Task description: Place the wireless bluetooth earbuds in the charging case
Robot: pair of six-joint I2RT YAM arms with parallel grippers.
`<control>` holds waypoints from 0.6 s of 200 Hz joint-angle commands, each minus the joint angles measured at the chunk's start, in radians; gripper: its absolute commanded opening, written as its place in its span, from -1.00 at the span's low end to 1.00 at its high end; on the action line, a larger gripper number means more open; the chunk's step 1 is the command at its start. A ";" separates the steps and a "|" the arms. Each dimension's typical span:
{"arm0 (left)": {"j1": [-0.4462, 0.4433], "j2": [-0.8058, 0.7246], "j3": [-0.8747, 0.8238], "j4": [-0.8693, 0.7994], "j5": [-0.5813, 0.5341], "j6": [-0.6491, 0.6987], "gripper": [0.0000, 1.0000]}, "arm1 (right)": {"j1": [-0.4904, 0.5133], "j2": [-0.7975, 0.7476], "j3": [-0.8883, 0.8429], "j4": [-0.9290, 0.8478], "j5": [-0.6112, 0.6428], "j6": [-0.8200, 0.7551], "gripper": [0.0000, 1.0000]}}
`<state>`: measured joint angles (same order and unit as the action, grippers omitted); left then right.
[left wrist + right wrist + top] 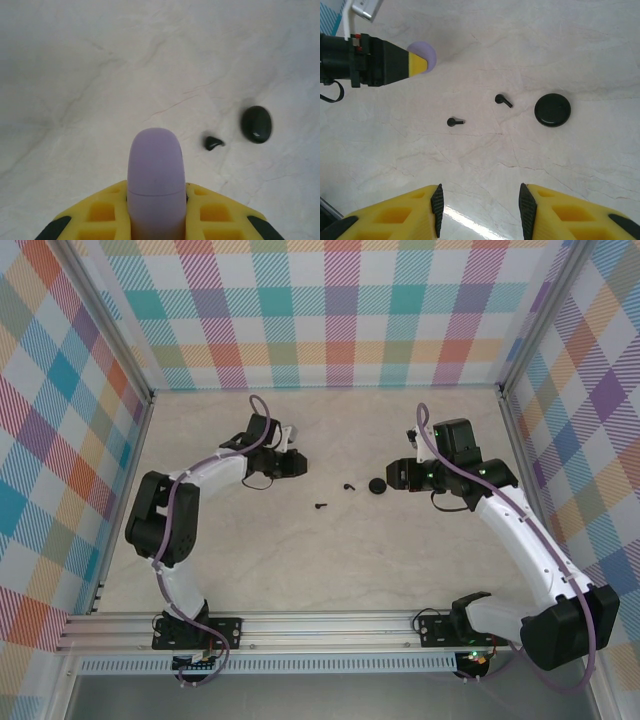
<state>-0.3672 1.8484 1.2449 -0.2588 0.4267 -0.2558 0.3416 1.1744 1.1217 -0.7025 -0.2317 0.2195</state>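
I should keep lowering the lavender case point(156, 162) with my left gripper until it touches the table, then release it, as it hangs over open table point(107, 142), clear of both black earbuds.
My left gripper point(156, 200) is shut on a closed lavender charging case point(155, 165), whose rounded end sticks out past the yellow fingers above the table. From the right wrist view the lavender case point(425, 54) shows at the left gripper's tip. Two black earbuds lie on the table between the arms, one point(504, 100) beside the round black case point(552, 109) and one point(454, 121) further left. From above they show as earbud point(348, 484), earbud point(321, 506) and black case point(377, 486). My right gripper point(480, 210) hangs open above bare table, with nothing between its fingers.
The pale marble table point(330, 560) is walled by checkered panels at the back and sides. An aluminium rail point(320, 625) runs along the near edge, where both arm bases are bolted.
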 commanded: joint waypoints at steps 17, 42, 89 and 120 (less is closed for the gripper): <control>0.023 0.076 0.069 -0.140 -0.018 0.029 -1.00 | 0.005 0.009 -0.008 -0.019 -0.022 -0.011 -0.08; 0.031 0.119 0.095 -0.171 -0.018 0.029 -1.00 | 0.005 0.013 -0.009 -0.021 -0.025 -0.008 -0.07; 0.036 0.167 0.119 -0.204 -0.040 0.026 -0.92 | 0.005 0.018 -0.010 -0.022 -0.023 -0.008 -0.06; 0.036 0.176 0.125 -0.224 -0.074 0.028 -0.66 | 0.005 0.027 -0.010 -0.024 -0.022 -0.011 -0.06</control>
<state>-0.3431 2.0037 1.3479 -0.4206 0.3908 -0.2417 0.3416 1.1881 1.1217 -0.7139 -0.2398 0.2195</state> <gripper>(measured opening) 0.185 0.469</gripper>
